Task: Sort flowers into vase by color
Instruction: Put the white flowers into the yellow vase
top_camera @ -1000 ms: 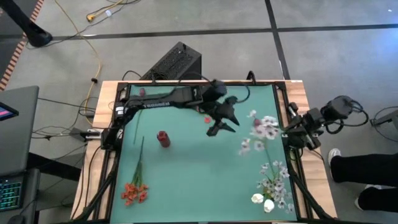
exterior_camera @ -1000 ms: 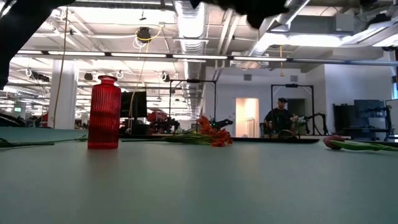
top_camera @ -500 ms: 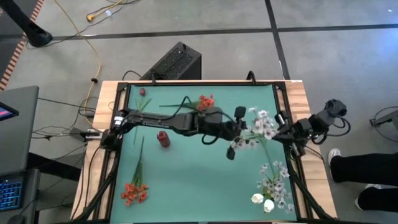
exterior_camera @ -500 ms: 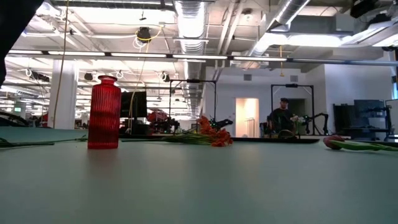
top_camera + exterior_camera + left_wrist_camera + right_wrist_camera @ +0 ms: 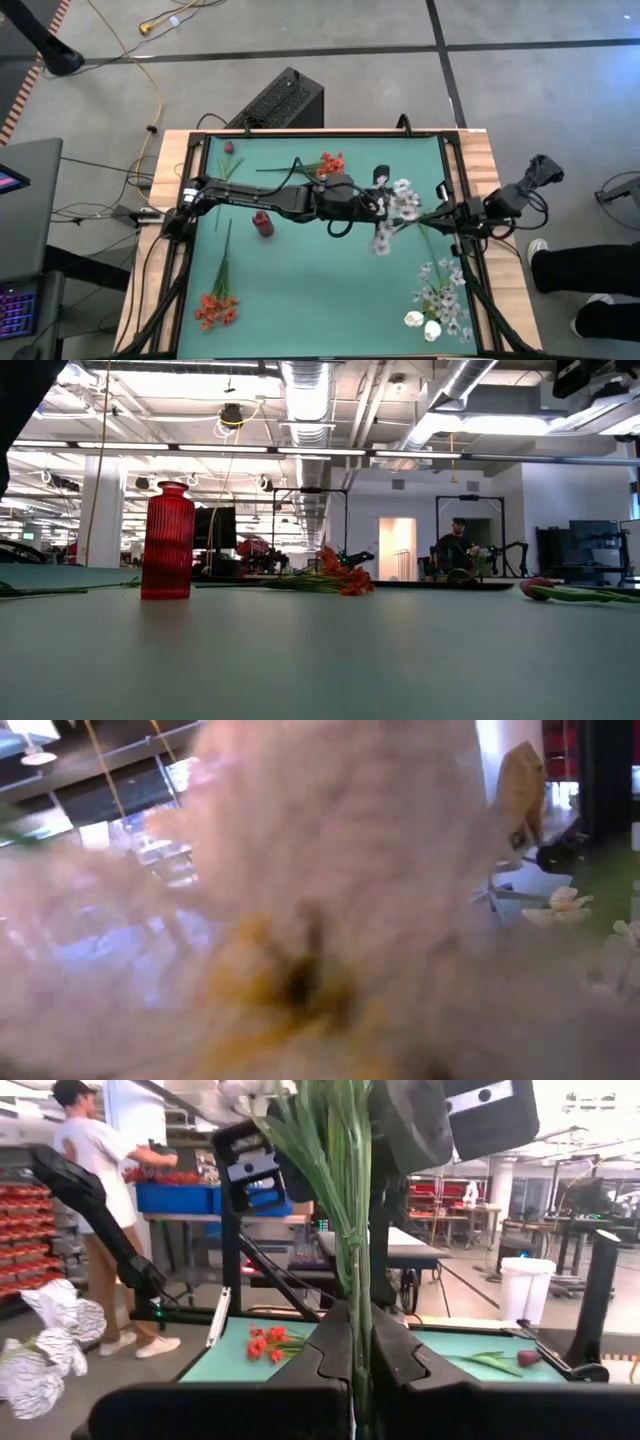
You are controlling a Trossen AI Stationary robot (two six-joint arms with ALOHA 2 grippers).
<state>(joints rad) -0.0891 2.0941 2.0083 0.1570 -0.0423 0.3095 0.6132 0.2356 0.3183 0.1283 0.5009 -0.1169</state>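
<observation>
My left gripper should keep the blossoms steady while my right gripper, low on the green stem, takes the stem where its leaves part.
A white blossom spray hangs in the air over the table's middle right. Its green stem runs toward the right edge into my shut right gripper. My left gripper is right at the blossoms, which fill the left wrist view. The red vase stands upright on the mat left of centre. Orange-red clusters lie at the far middle and the near left. A dark red bud lies at the far left, and more white flowers lie at the near right. My right gripper pinches the spray's green stem between its two fingers, at the end away from the blossoms. The fingers come level from the table's right side, and the stem runs on from them along their line. The spray is lifted clear of the mat.
A black box sits beyond the far edge. A raised frame borders the green mat. In the room behind, a person stands at a rack and another stands farther off.
My left gripper has swung toward the table's right edge and tipped up to level, ending at the white blossoms. The spray's blossom end has shifted toward the table's left, and its stem now lies toward the right edge. My right arm has sunk a little with the stem.
</observation>
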